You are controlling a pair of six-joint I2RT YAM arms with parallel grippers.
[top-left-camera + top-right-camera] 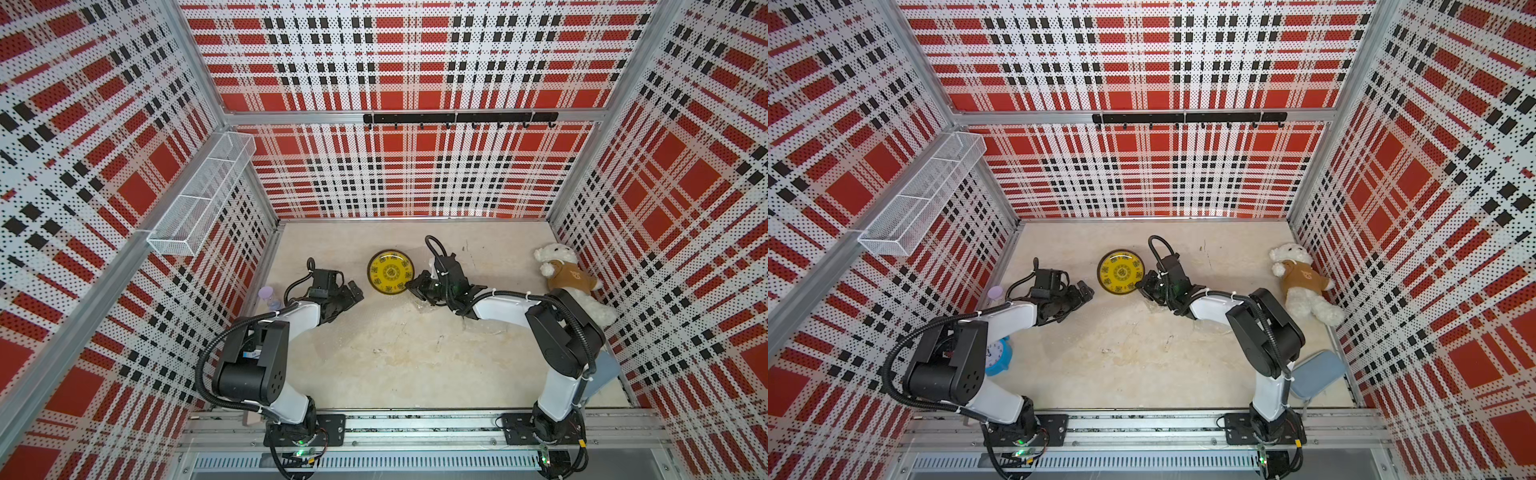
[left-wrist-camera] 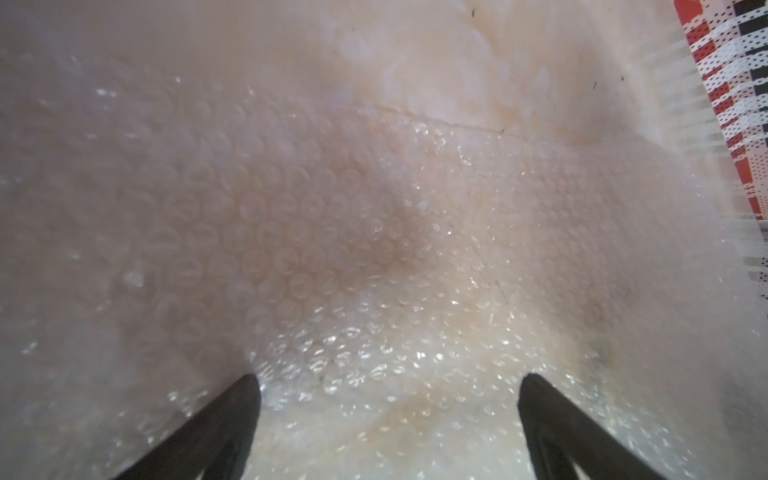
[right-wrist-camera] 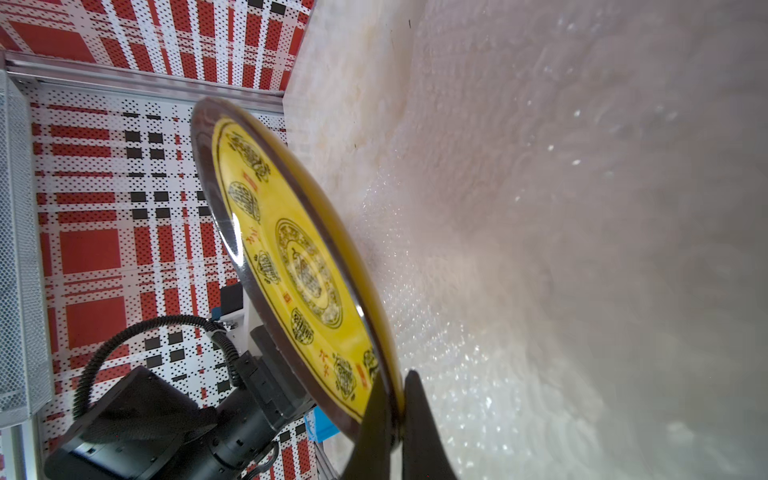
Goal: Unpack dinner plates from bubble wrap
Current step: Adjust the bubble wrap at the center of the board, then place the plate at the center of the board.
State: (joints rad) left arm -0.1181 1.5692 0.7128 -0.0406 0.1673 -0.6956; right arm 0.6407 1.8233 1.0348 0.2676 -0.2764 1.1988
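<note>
The plate (image 1: 391, 272) is face up and free of the bubble wrap, so my right gripper should keep going to the open space (image 1: 497, 260) by the teddy bear and let go there.
One dinner plate (image 1: 390, 273) (image 1: 1121, 273) shows in both top views: round, yellow, with dark ornaments and a dark rim. My right gripper (image 1: 415, 286) (image 3: 399, 386) is shut on its near rim, one finger on each face of the plate (image 3: 291, 257). Clear bubble wrap (image 3: 498, 332) lies spread on the table beneath and beside it. My left gripper (image 1: 355, 291) (image 2: 386, 382) is open, just left of the plate, low over the bubble wrap (image 2: 332, 249) with nothing between its fingers.
A white teddy bear (image 1: 569, 282) lies by the right wall. A lilac hourglass (image 1: 268, 297) and a blue alarm clock (image 1: 998, 357) stand by the left wall. A grey-blue pouch (image 1: 1316, 374) sits front right. A wire basket (image 1: 203, 195) hangs on the left wall.
</note>
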